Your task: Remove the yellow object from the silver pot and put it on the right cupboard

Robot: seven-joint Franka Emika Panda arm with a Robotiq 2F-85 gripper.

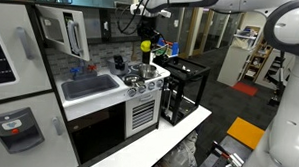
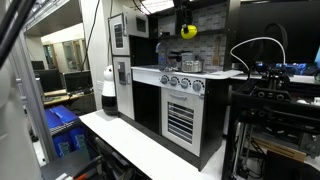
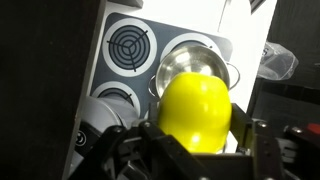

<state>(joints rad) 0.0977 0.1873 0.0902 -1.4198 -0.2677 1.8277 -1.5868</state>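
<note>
Next, I tilt my gripper up until it is level toward the cupboard before I place the yellow object, because my gripper is pointing straight down over the silver pot (image 2: 193, 66).
The yellow object (image 3: 196, 112), a smooth rounded ball, fills the middle of the wrist view, with my gripper (image 3: 196, 125) shut on it. Below it the silver pot (image 3: 190, 65) stands empty on the toy stove. In both exterior views the yellow object (image 1: 146, 44) (image 2: 188, 31) hangs in the air above the silver pot (image 1: 144, 69) on the stove top, held by my gripper (image 1: 146, 39) (image 2: 188, 27). The dark upper compartment, the right cupboard (image 2: 143, 5), sits at the top of the white toy kitchen; only its lower edge shows.
A grey sink basin (image 1: 89, 86) with blue items (image 1: 77, 68) behind it lies beside the stove. A black open-frame cabinet (image 1: 184, 90) stands next to the kitchen. The burner plate (image 3: 131, 45) lies beside the pot. A white door (image 1: 71, 31) hangs open above the sink.
</note>
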